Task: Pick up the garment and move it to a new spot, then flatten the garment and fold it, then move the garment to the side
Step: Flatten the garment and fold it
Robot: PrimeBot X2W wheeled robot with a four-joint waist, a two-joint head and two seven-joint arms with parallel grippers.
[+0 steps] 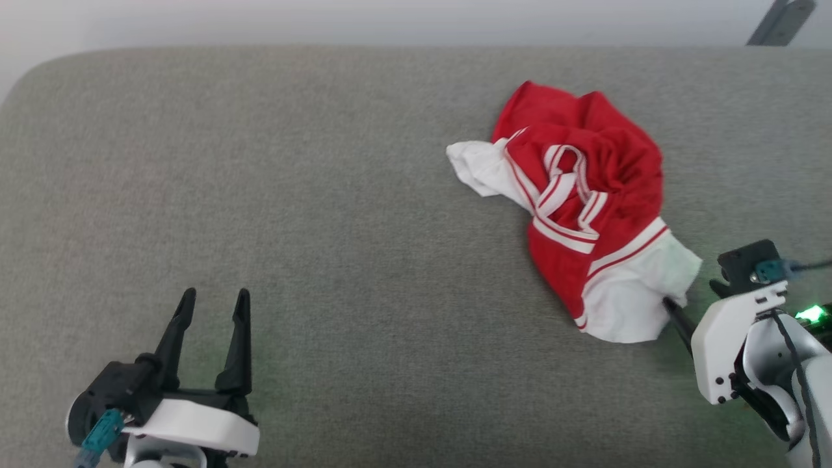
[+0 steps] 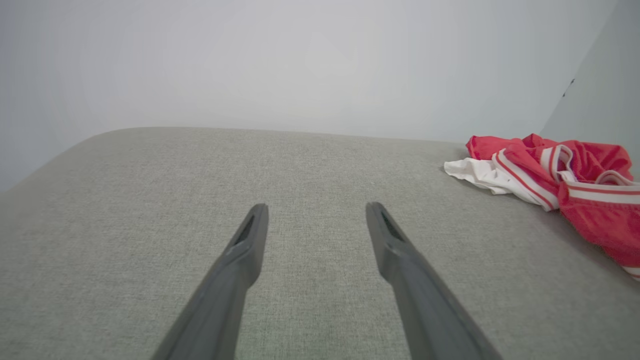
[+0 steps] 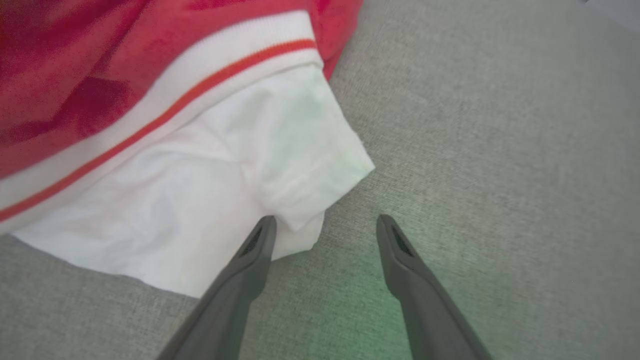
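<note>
Both white sleeves (image 1: 641,288) poke out of the loosely bunched red cloth, so I expect the garment (image 1: 597,175) to drop open between them when the robot lifts the sleeves.
The garment (image 1: 585,208) lies crumpled on the grey fabric surface, right of centre in the head view: red cloth with striped trim and two white sleeves; its lettering is hidden in the folds. The left wrist view catches the garment (image 2: 565,175) at its right edge. My right gripper (image 3: 324,225) is open at the near white sleeve (image 3: 215,200), its left finger over the sleeve's corner and its right finger over bare fabric. In the head view one dark finger (image 1: 679,322) of it shows at the sleeve's edge. My left gripper (image 1: 212,300) stands open at the lower left, far from the garment, with nothing between its fingers.
The grey fabric surface (image 1: 312,214) spreads wide to the left and front of the garment. Its far edge meets a pale wall (image 1: 390,19). A grey bar (image 1: 780,23) slants at the top right corner.
</note>
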